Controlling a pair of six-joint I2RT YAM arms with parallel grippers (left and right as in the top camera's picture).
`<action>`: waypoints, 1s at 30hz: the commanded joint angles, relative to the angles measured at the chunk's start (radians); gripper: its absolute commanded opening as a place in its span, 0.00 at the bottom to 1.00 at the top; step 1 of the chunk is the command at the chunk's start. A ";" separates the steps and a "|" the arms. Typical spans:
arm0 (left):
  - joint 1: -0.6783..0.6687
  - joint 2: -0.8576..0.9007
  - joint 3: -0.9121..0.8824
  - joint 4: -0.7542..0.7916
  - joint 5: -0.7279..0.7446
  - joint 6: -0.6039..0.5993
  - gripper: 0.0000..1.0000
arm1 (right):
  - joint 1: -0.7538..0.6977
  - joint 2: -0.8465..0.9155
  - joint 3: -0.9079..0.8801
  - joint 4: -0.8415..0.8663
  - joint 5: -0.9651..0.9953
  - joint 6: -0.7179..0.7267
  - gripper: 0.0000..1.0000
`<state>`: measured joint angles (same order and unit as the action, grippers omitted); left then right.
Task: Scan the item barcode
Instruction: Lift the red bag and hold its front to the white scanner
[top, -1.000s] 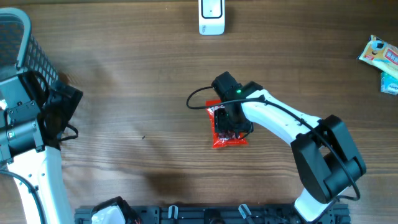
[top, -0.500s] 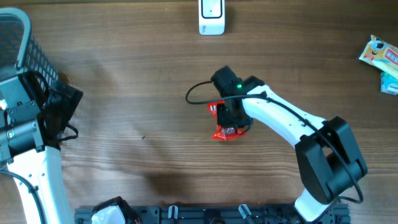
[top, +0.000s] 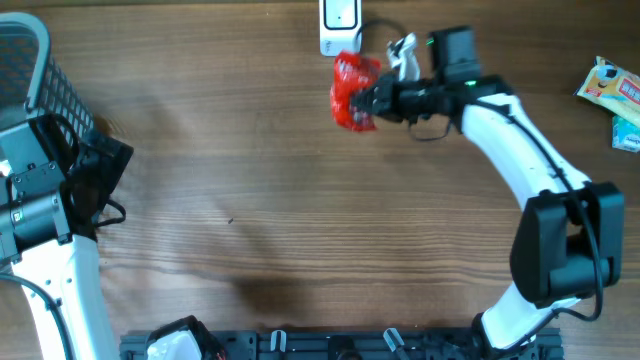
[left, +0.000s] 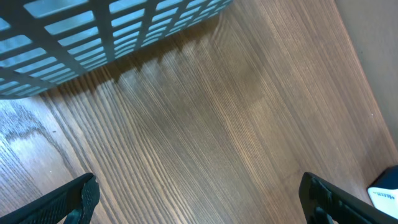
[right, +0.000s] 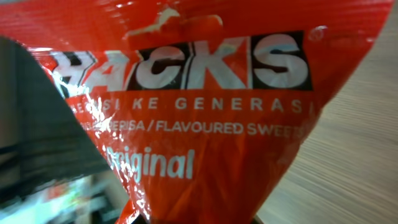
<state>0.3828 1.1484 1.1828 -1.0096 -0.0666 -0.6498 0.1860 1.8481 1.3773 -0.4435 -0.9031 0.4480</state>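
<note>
Next, I bring the red snack bag (top: 354, 92) over the scanner's face (top: 341, 14) with my right gripper before I lay it beside the snack packets, because the bag hangs short of the white scanner.
The item is a red snack bag (top: 352, 92) with white lettering. It hangs in the air above the table near the far edge, just below and to the right of the white scanner (top: 340, 25). My right gripper (top: 378, 100) is shut on the bag's right end. The bag (right: 205, 93) fills the right wrist view with its printed front facing the camera, pinched at the bottom; no barcode shows. My left gripper (left: 199, 190) stands wide open over bare wood at the far left, holding nothing.
A grey mesh basket (top: 40, 70) stands at the left edge, just beyond the left gripper; its grid (left: 93, 37) tops the left wrist view. Two snack packets (top: 610, 90) (top: 628, 133) lie at the far right edge.
My right gripper has closed on the red bag, lifted it from the middle of the table and carried it to the far edge beside the scanner. The left arm has not moved.
</note>
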 joint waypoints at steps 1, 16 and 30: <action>0.006 0.004 0.002 0.002 -0.013 -0.013 1.00 | -0.059 0.011 0.025 0.039 -0.446 0.011 0.04; 0.006 0.004 0.002 0.002 -0.013 -0.013 1.00 | 0.095 0.011 0.155 0.090 0.676 0.087 0.04; 0.006 0.004 0.002 0.002 -0.013 -0.013 1.00 | 0.254 0.257 0.278 0.689 1.210 -0.108 0.05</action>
<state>0.3828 1.1484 1.1828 -1.0107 -0.0666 -0.6498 0.4461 1.9903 1.6512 0.1417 0.2775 0.3592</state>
